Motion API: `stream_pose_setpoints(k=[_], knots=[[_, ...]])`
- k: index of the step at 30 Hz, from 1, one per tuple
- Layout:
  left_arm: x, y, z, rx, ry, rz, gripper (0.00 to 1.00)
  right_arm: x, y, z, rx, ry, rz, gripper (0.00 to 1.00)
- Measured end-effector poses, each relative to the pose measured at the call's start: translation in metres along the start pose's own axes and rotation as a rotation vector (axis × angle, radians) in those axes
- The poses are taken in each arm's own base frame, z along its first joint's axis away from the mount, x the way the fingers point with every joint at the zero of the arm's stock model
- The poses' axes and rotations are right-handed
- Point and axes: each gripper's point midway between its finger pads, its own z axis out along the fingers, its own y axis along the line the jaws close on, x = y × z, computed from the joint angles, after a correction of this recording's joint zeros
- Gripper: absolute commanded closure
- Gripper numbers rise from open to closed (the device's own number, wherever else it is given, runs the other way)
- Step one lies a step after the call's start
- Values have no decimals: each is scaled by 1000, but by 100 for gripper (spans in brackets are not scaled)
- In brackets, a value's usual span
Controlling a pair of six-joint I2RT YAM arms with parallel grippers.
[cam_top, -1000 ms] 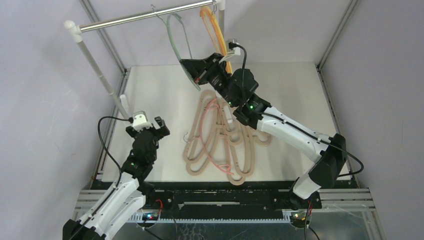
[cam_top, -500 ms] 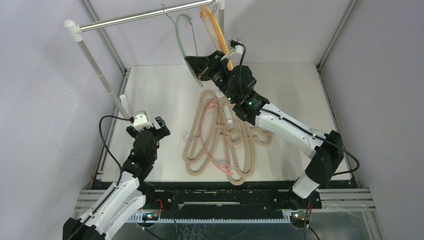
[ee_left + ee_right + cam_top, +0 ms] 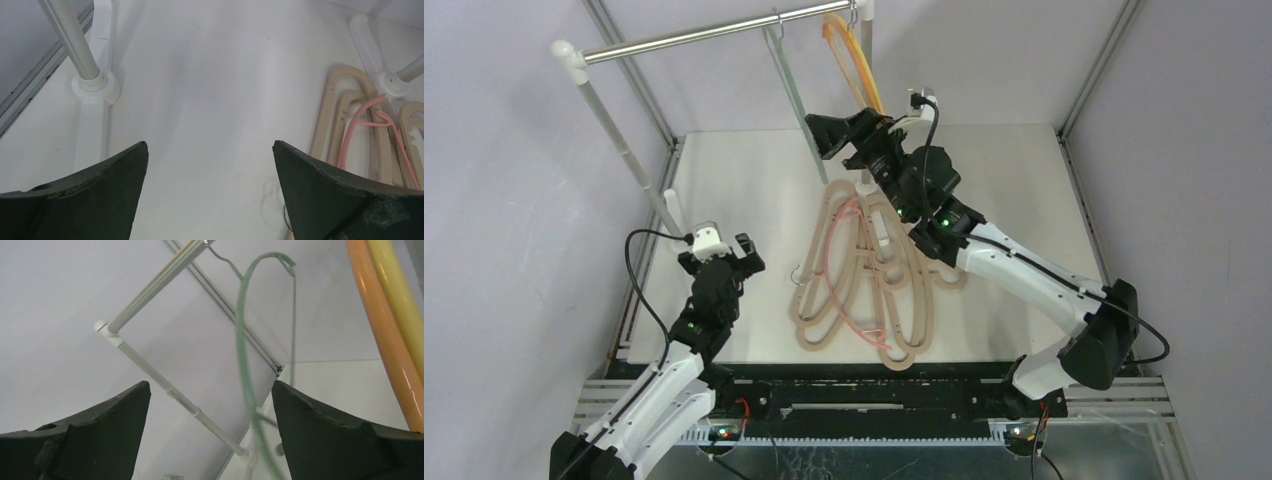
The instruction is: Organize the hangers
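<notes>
The green hanger is on the bar and the pink hanger is on top of the tan pile (image 3: 827, 246). My right gripper keeps going down and closes on the pink hanger's shoulder (image 3: 845, 317).
The green hanger (image 3: 790, 85) hangs by its wire hook from the silver rail (image 3: 684, 36); in the right wrist view the green hanger (image 3: 243, 360) swings free between the jaws. My right gripper (image 3: 820, 137) is open just right of its lower end, holding nothing. Orange (image 3: 387, 355) and yellow (image 3: 400, 300) hangers hang at the rail's right end (image 3: 852, 55). Several tan hangers (image 3: 864, 275) lie piled on the table with a pink hanger (image 3: 834, 245) among them. My left gripper (image 3: 717, 253) is open and empty, low at the left of the pile (image 3: 330, 110).
The rail stands on white posts; the left post (image 3: 624, 140) slants down to a foot (image 3: 92, 85) close to my left gripper. The right post's foot (image 3: 395, 82) sits by the pile's far end. Grey walls close in the white table (image 3: 1004, 170).
My right gripper has opened and let go of the green hanger, which now hangs straight from the rail, its hook further right. The right arm has shifted slightly right. The left arm is still.
</notes>
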Motion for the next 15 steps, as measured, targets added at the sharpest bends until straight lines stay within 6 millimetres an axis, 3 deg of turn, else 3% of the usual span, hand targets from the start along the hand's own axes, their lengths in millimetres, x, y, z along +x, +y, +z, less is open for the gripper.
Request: stream_pose_setpoints(k=[4,7,11,15], knots=[[0,0,0,-1,-1,0,1,-9,21,-18,-11,-23,-100,0],[0,0,0,-1,-1,1,0,-5,44,-40,-46,-3,-185,0],[0,1,0,-3,-1,1,0,13,61,-71,-64,53,-315,0],[1,1,1,-5,4,4,1,46,60,-104,-58,165,-453,2]])
